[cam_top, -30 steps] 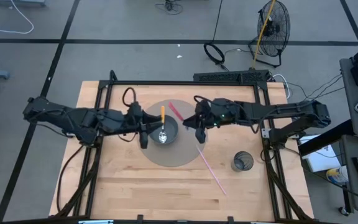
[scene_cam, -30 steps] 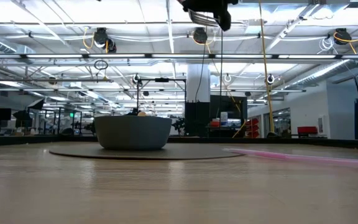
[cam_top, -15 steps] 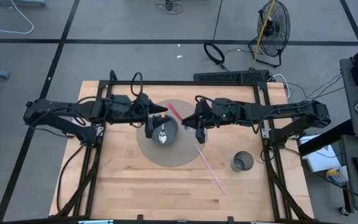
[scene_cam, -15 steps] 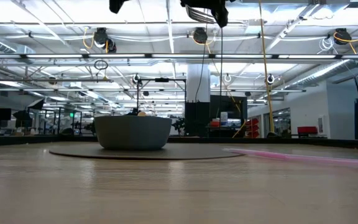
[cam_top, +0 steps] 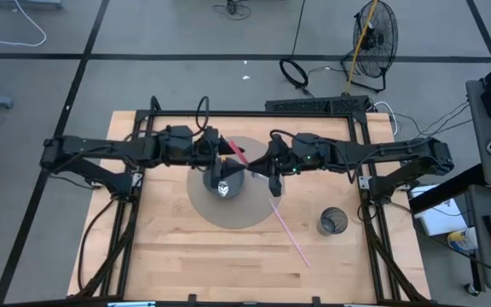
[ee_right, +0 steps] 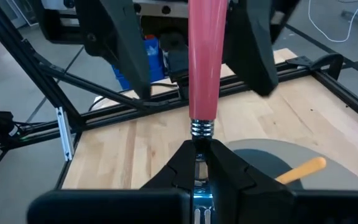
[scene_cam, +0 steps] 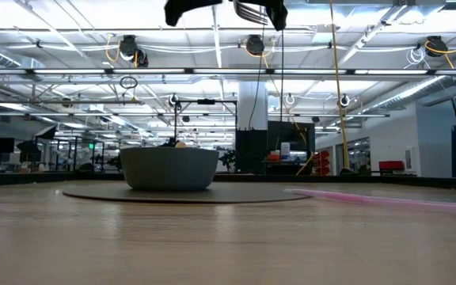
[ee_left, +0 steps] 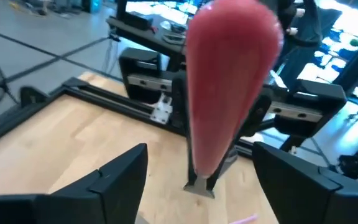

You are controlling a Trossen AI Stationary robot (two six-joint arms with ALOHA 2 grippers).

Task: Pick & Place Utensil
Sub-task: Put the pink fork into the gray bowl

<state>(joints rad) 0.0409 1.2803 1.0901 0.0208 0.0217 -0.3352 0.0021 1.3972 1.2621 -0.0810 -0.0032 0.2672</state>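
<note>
My right gripper is pinching the utensil by its metal neck (ee_right: 202,129). My left gripper should first take the pink handle (cam_top: 238,152) and then lower the utensil into the grey bowl.
A utensil with a long pink handle (ee_right: 204,56) and a metal neck hangs in the air over the far side of the grey bowl (cam_top: 233,181). My right gripper (ee_right: 197,157) is shut on it. My left gripper (ee_left: 199,148) is open, and its two fingers (ee_right: 120,46) stand on either side of the handle's free end (ee_left: 229,74) with a gap on each side. A spoon with an orange handle (ee_right: 300,169) lies in the bowl, its shiny head (cam_top: 222,188) showing from above. My right gripper pinches the utensil's metal neck (ee_right: 199,129), just below the pink handle, between its two fingertips. The fingers come from the table's right side and lie along the utensil. The utensil is lifted clear, and its handle points toward the left gripper.
The bowl stands on a round grey mat (cam_top: 241,213). A thin pink stick (cam_top: 290,228) lies slanting from the mat toward the near right. A dark mesh cup (cam_top: 332,222) stands at the right. A black frame (cam_top: 254,115) edges the table's far side.
My left gripper has left the bowl's left side and gone toward the far edge and then to the right. It now stands around the free end of the pink handle. The orange-handled spoon stays in the bowl. My right gripper has kept still.
</note>
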